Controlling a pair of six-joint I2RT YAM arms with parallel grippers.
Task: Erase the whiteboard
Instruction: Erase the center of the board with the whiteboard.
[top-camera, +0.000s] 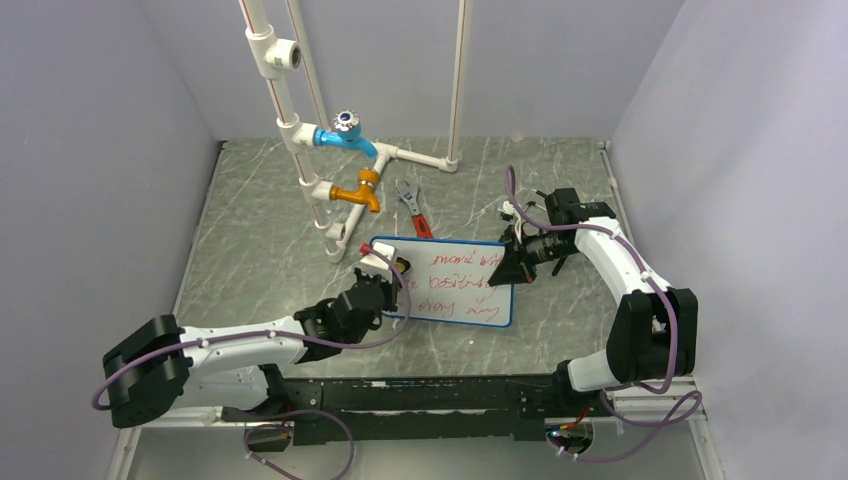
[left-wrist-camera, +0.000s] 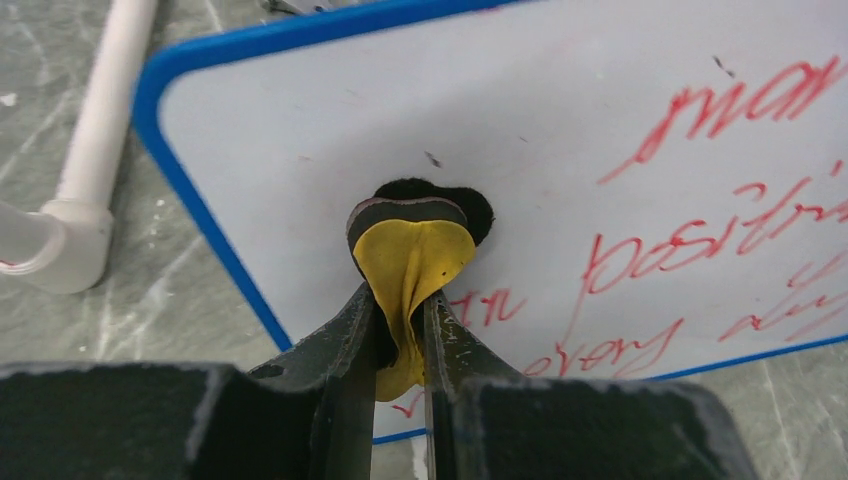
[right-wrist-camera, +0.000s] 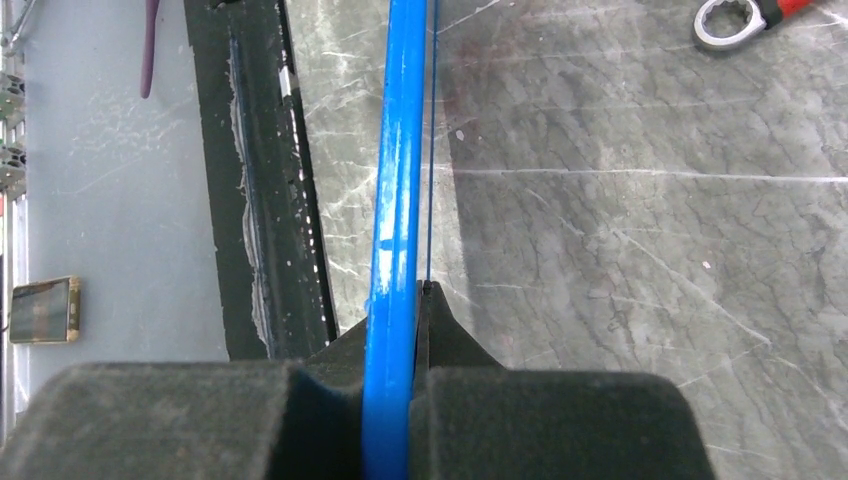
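The eraser is over the plain white end of the whiteboard (left-wrist-camera: 285, 150), so the robot's left gripper should wipe it back toward the right gripper, onto the top row of red writing (top-camera: 453, 260).
The whiteboard (top-camera: 455, 290) has a blue frame and lines of red handwriting; its left part is plain white. It is held above the marble table. My left gripper (top-camera: 378, 272) is shut on a yellow eraser (left-wrist-camera: 412, 250), whose black felt pad presses against the board's (left-wrist-camera: 560, 120) upper left area. Red writing runs to the right of the pad and below it. My right gripper (top-camera: 515, 262) is shut on the board's right edge. In the right wrist view the blue frame (right-wrist-camera: 400, 150) runs edge-on between the fingers of the right gripper (right-wrist-camera: 400, 300).
A white pipe rig (top-camera: 300, 130) with a blue tap (top-camera: 345, 135) and an orange tap (top-camera: 358, 192) stands behind the board. One pipe foot (left-wrist-camera: 100, 130) lies close to the board's left corner. A red-handled wrench (top-camera: 413, 210) lies behind the board. A black rail (right-wrist-camera: 255, 180) lines the near edge.
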